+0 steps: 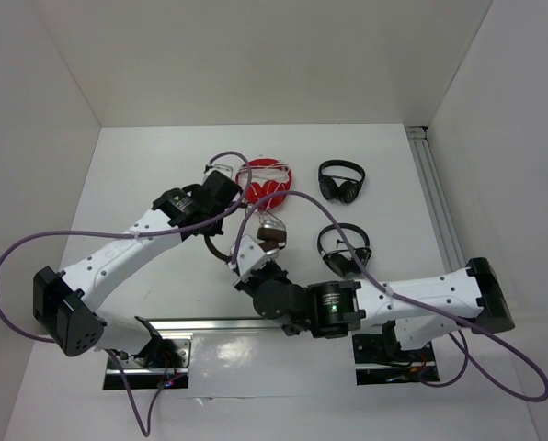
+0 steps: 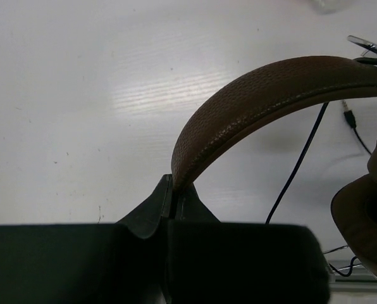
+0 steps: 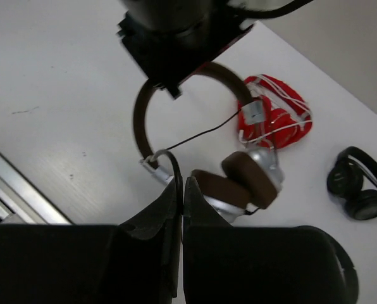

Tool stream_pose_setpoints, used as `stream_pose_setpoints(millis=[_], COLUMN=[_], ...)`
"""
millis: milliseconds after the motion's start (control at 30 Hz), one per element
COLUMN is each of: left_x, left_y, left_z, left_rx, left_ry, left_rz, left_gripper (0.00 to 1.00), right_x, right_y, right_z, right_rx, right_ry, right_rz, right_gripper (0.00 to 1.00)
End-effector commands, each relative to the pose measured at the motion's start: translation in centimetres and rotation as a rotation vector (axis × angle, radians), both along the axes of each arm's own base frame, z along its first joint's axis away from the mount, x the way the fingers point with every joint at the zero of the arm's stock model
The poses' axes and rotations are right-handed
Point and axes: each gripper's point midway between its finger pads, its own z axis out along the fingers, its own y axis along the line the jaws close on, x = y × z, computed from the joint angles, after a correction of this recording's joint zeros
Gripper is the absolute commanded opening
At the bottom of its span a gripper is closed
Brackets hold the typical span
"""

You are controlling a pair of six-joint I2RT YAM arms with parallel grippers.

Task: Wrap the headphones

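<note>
The headband [image 2: 252, 95] is in my left gripper, so my right gripper should keep taking the dark cable around the earcups [image 3: 239, 179] until it gets to their far side, and then let go.
The headphones [image 3: 252, 177] have a brown headband [image 2: 264, 95], brown ear pads and silver cups, held up above the white table left of centre in the top view [image 1: 272, 234]. My left gripper [image 2: 173, 187] is shut on the headband's edge, and the thin dark cable [image 2: 299, 164] trails under the band. My right gripper [image 3: 183, 183] is shut on a thin dark curved piece of the headphones next to the near earcup. From above, the right gripper [image 1: 251, 253] sits just in front of the earcups and the left gripper [image 1: 223, 197] just behind them.
A red pair with a white cord [image 1: 265, 181] lies right behind the brown pair. Two small black pairs [image 1: 341, 179] [image 1: 345, 248] lie to the right. An aluminium rail [image 1: 437, 202] runs along the right side and another [image 1: 219, 323] along the front. White walls enclose the table.
</note>
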Motion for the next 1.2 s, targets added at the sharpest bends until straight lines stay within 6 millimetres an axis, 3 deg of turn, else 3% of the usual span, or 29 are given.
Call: stream_pose_setpoints(millis=[0,200,367,433,633,867,967,1033,1067,1100,1167], left_x=[-0.7,-3.2,-6.6,-7.4,-8.8,-10.1,-10.2,-10.2,-10.2,-10.3,-10.4], left_y=[0.0,-1.2,-4.2,-4.3,-3.7,-5.0,-4.4,-4.2,-3.7,-4.0,-4.2], left_z=[0.5,1.2,0.7,0.0,-0.9,0.7,1.9,2.9,3.1,4.0,4.7], left_rx=[-0.011,-0.068,-0.070,-0.036,0.055,-0.002,0.021,0.025,0.042,0.018,-0.009], left_ry=[-0.024,-0.014,0.032,0.042,0.049,0.016,0.003,-0.014,-0.012,-0.032,-0.043], left_rz=[-0.034,-0.176,-0.325,-0.323,-0.313,-0.392,-0.387,-0.376,-0.371,-0.380,-0.384], left_gripper=[0.00,0.00,0.00,0.00,0.00,0.00,0.00,0.00,0.00,0.00,0.00], right_x=[1.4,3.0,5.0,6.3,10.8,13.5,14.1,15.5,15.6,16.5,16.6], right_y=[-2.7,-6.4,-9.1,-10.2,-12.2,-11.3,-10.5,-11.2,-10.2,-10.8,-10.0], right_z=[3.1,4.3,5.9,7.0,6.7,4.7,3.9,3.4,2.4,2.0,1.7], right_rx=[-0.006,-0.037,-0.004,0.031,0.050,0.092,0.116,0.134,0.134,0.133,0.148], right_ry=[-0.043,-0.095,-0.124,-0.136,-0.110,-0.034,0.004,0.034,0.074,0.087,0.111], right_rz=[-0.073,-0.196,-0.277,-0.306,-0.334,-0.208,-0.140,-0.142,-0.083,-0.086,-0.031], right_gripper=[0.00,0.00,0.02,0.03,0.06,0.06,0.04,0.05,0.05,0.05,0.05])
